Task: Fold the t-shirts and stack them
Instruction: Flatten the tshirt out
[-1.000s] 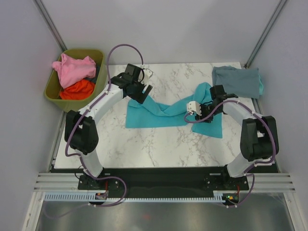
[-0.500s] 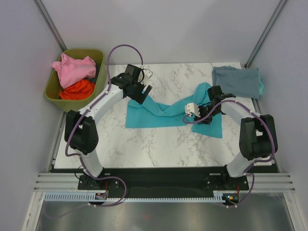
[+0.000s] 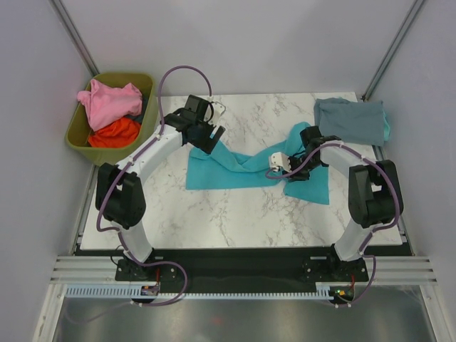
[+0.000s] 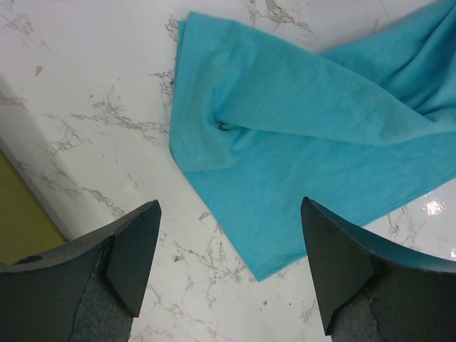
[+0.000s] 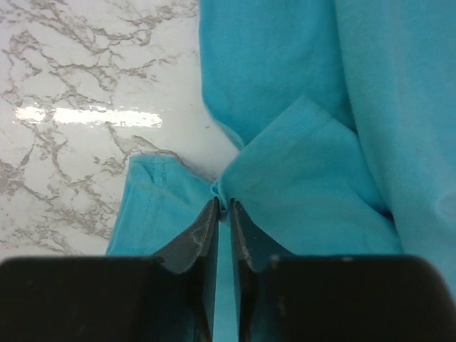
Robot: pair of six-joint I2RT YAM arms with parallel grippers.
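Note:
The robot's right gripper has hold of the teal t-shirt's hem, but the t-shirt's folded-over corner is loose, so the left gripper should pinch that corner before both grippers lift the t-shirt open.
A bright teal t-shirt lies rumpled across the middle of the marble table. My right gripper is down on its right part, near a sleeve. In the right wrist view the right gripper is shut on a small fold of the teal t-shirt at a hem. My left gripper hovers open over the shirt's upper left corner. In the left wrist view the left gripper holds nothing, and the teal cloth lies below it. A folded grey-blue t-shirt sits at the back right.
An olive-green bin stands off the table's left back corner. It holds a pink t-shirt and an orange-red t-shirt. Bare marble lies in front of the teal shirt. The table's right edge runs close to the grey-blue shirt.
My right gripper's jaws have closed on the teal fold, and its wrist has shifted slightly left. The left arm has not moved.

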